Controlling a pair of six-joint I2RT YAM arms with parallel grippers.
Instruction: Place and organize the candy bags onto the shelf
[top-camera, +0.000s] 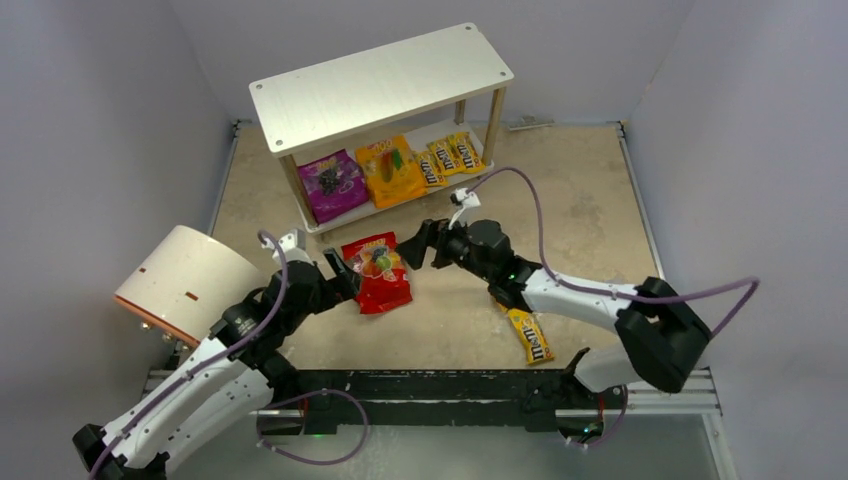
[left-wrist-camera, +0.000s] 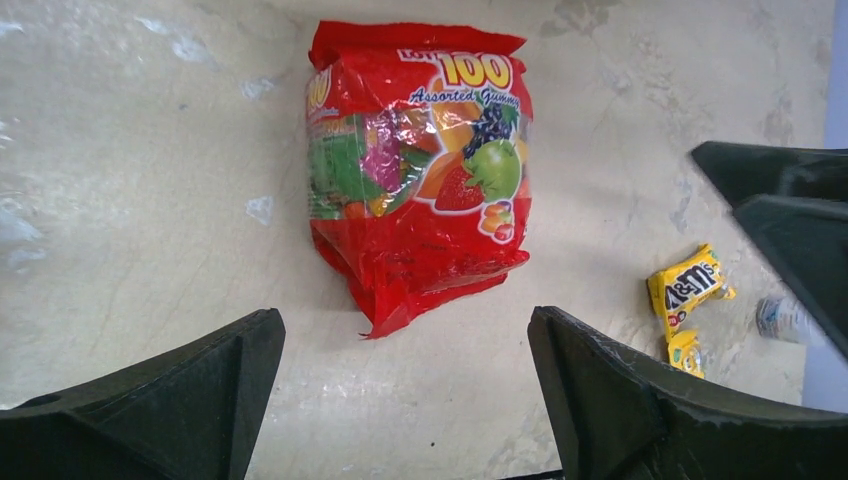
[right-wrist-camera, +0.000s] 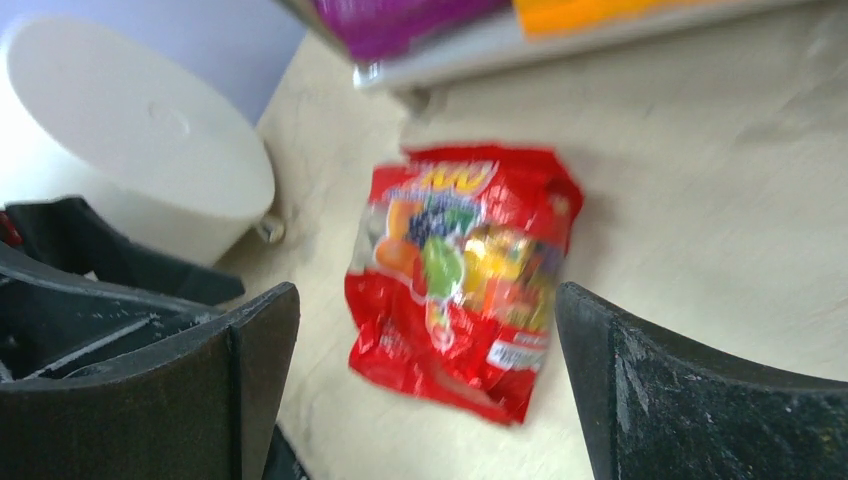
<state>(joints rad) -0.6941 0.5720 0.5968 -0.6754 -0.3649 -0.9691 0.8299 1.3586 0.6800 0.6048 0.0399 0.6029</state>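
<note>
The red candy bag (top-camera: 377, 274) is lying free with its side edge (top-camera: 403, 284) toward the right gripper's open fingers, so the robot should keep moving toward that side edge until the fingers close around it.
The large red candy bag (top-camera: 378, 272) lies flat on the table in front of the shelf (top-camera: 380, 85); it also shows in the left wrist view (left-wrist-camera: 420, 170) and the right wrist view (right-wrist-camera: 460, 270). My left gripper (top-camera: 340, 275) is open and empty just left of it, the bag ahead of its jaws (left-wrist-camera: 405, 325). My right gripper (top-camera: 425, 245) is open and empty just right of it (right-wrist-camera: 428, 300). On the lower board lie the purple bag (top-camera: 333, 184), the orange-yellow bag (top-camera: 390, 170) and small yellow M&M's packets (top-camera: 445, 158). Another M&M's packet (top-camera: 530, 335) lies under the right arm (left-wrist-camera: 688, 285).
A cream-white cylinder with orange trim (top-camera: 185, 280) lies on its side at the left, close behind my left arm; it also shows in the right wrist view (right-wrist-camera: 130, 160). The shelf's top board holds nothing. Grey walls close in the table on three sides.
</note>
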